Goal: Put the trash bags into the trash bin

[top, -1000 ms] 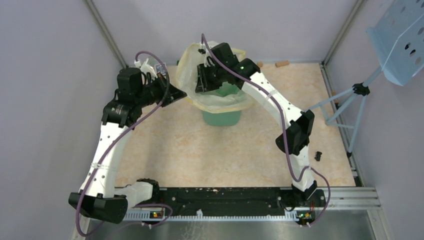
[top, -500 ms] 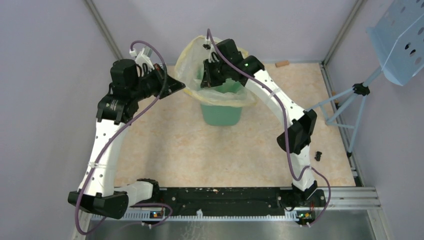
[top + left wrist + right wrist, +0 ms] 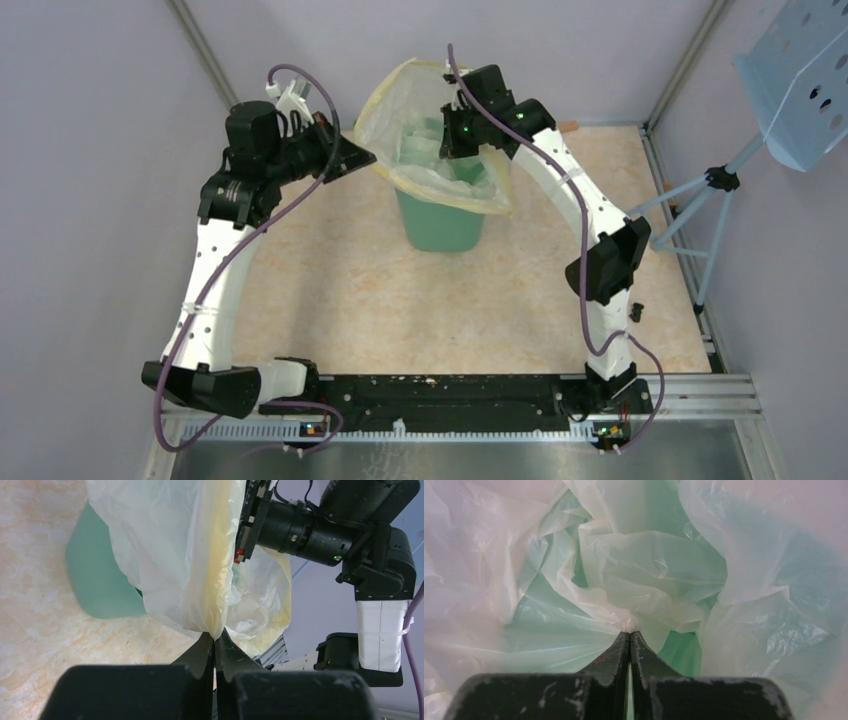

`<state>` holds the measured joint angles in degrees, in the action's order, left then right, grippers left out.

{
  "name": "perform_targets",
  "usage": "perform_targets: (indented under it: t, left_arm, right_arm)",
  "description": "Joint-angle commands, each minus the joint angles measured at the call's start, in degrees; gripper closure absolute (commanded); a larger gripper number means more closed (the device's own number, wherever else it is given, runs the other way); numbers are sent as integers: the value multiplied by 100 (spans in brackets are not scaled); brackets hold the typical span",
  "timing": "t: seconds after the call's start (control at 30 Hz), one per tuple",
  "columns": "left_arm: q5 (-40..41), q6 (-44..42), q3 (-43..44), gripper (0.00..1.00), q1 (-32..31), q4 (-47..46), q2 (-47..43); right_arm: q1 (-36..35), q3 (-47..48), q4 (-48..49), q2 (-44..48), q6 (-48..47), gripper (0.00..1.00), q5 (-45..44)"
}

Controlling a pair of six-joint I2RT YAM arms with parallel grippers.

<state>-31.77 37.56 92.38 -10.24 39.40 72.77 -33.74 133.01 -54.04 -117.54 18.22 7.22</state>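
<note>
The bunch of the bag's inner film [image 3: 629, 621] is hanging over the bin's opening [image 3: 434, 174], so the robot's right gripper should go on pushing it down until it is deep inside, and then let it go.
The mint-green trash bin [image 3: 440, 228] stands at the back middle of the table. The pale-yellow trash bag [image 3: 425, 160] lines its mouth and billows above it. My left gripper [image 3: 366, 157] is shut on the bag's left rim, and the left wrist view shows the yellowish fold [image 3: 210, 595] pinched at its tips [image 3: 215, 636], with the bin [image 3: 95, 587] behind. Over the bin's mouth, my right gripper [image 3: 456, 135] is shut on a bunch of the bag's inner film [image 3: 644, 575]; its tips [image 3: 629, 632] hold a small knot of plastic. Green bin wall [image 3: 684, 652] shows through.
A pale-blue perforated panel on a tripod [image 3: 790, 80] stands at the right edge. A small black part [image 3: 636, 312] lies on the table near the right arm. Small brown bits [image 3: 565, 127] lie by the back wall. Frame posts and walls enclose the table.
My right gripper has closed on the bag's inner film and moved to the right, still over the bin's mouth. My left gripper rose and shifted slightly toward the back, still holding the rim.
</note>
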Motion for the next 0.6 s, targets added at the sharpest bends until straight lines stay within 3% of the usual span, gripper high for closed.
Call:
perform_targets:
  t: [0.0,0.2,0.43,0.57]
  left_arm:
    - [-222,1,-102,100,-4,-496,75]
    - [-223,-148,-548,100,9,-524,184]
    - [21,-230,-684,100,22,-409,367]
    - [-333,153,-945,100,22,-759,398]
  right_arm:
    - [-165,-159,-40,206,-520,100,-597]
    - [-688,30,-187,-359,-1118,100,-1517]
    - [-730,-21,-149,-1021,-1149,100,-1611]
    - [-721,-24,-155,-1329,-1130,100,-1668]
